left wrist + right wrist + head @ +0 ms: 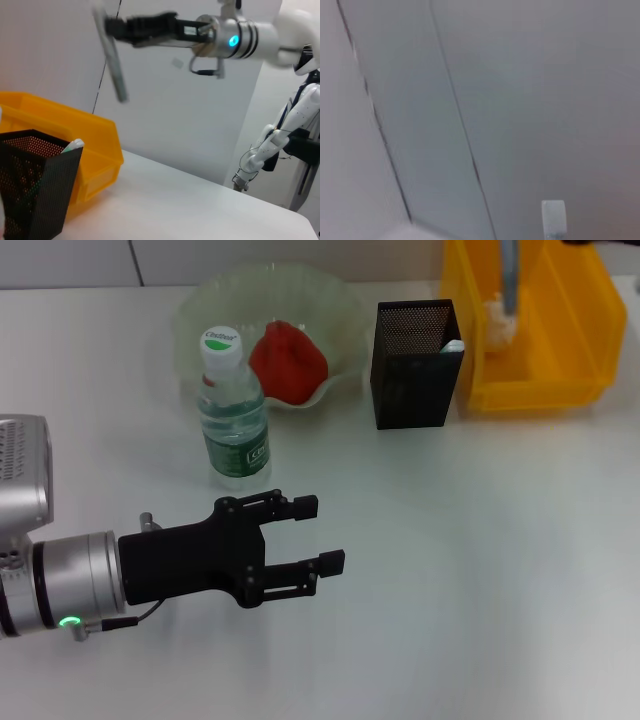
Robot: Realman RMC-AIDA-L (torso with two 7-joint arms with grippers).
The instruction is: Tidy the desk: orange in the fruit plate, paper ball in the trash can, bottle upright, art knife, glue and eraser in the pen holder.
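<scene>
My right gripper should continue to carry the art knife (510, 278), which hangs end down and higher than the pen holder's opening (414, 326), until it is over that opening, and then let go.
On the desk (480, 570), the orange (288, 362) lies in the fruit plate (330, 300). The bottle (232, 415) stands upright in front of the plate. The pen holder (415, 365) holds the glue, whose tip (453, 345) sticks out. The paper ball (499, 325) lies in the trash can (560, 360). My right gripper (109, 25) is shut on the art knife, which hangs high above the trash can (95, 150) and pen holder (35, 190); the art knife also shows in the head view (510, 275). My left gripper (315, 535) is open and empty, low over the front left. The eraser is hidden.
The trash can stands right beside the pen holder at the back right. Another white robot (300, 120) stands far off beyond the desk's edge in the left wrist view. The right wrist view shows only a wall and the end of the art knife.
</scene>
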